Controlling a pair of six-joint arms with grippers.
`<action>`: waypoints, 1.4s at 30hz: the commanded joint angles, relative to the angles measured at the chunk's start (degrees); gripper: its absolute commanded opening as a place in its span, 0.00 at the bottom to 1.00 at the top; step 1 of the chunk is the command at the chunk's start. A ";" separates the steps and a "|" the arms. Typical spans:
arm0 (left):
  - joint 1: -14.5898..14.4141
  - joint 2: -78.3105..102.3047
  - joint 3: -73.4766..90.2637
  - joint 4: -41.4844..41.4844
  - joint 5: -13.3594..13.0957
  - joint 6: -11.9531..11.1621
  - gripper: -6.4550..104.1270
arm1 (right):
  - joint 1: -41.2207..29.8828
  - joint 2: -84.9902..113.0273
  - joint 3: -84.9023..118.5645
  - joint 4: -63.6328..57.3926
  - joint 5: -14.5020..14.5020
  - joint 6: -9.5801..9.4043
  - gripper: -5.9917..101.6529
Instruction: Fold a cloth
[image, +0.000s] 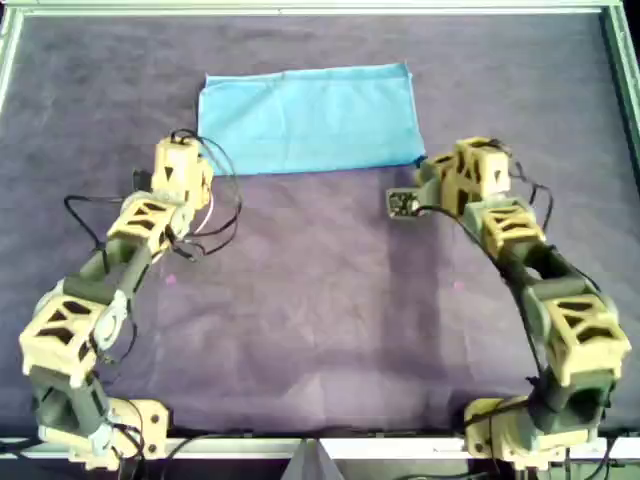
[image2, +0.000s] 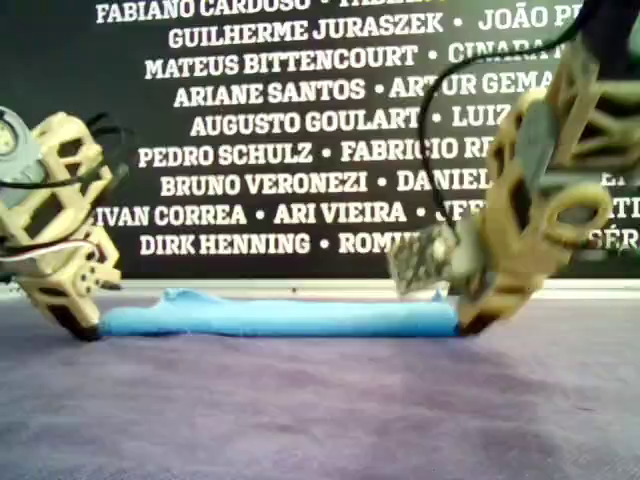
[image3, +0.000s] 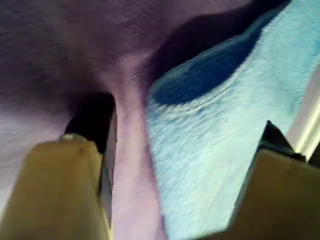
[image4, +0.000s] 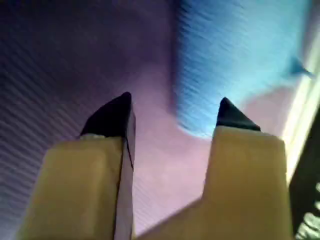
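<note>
Small tips (image: 407, 67) stick out at the far corners, so I expect the cloth (image: 312, 120) to come along as a doubled sheet with offset far edges when I pull it.
The cloth (image: 310, 118) is a light blue rectangle lying flat on the purple table covering (image: 320, 320), at the far middle of the overhead view. My left gripper (image: 185, 155) is at the cloth's near corner on the overhead view's left. It is open, one finger over the purple covering and one over the cloth (image3: 220, 130), with the cloth's edge between them at the left gripper (image3: 180, 135). My right gripper (image: 432, 168) is open at the other near corner. The cloth (image4: 235, 55) corner lies just past the right gripper (image4: 174, 102). Both reach down to the surface in the exterior view.
A white frame (image: 300, 8) borders the table on the far side and both sides of the overhead view. A black banner with white names (image2: 300, 130) stands behind the table. Arm bases sit at the near edge.
</note>
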 joint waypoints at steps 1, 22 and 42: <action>-0.62 -0.53 -4.92 -1.14 -0.35 0.18 0.95 | -0.26 0.62 -6.50 -1.58 0.18 0.44 0.67; -0.53 -5.01 -12.74 -1.14 -0.26 0.26 0.95 | 0.35 -12.66 -31.03 15.38 0.09 0.79 0.67; -1.14 -9.67 -17.84 -0.18 -0.44 0.26 0.84 | 0.53 -15.38 -35.68 16.26 0.00 0.26 0.48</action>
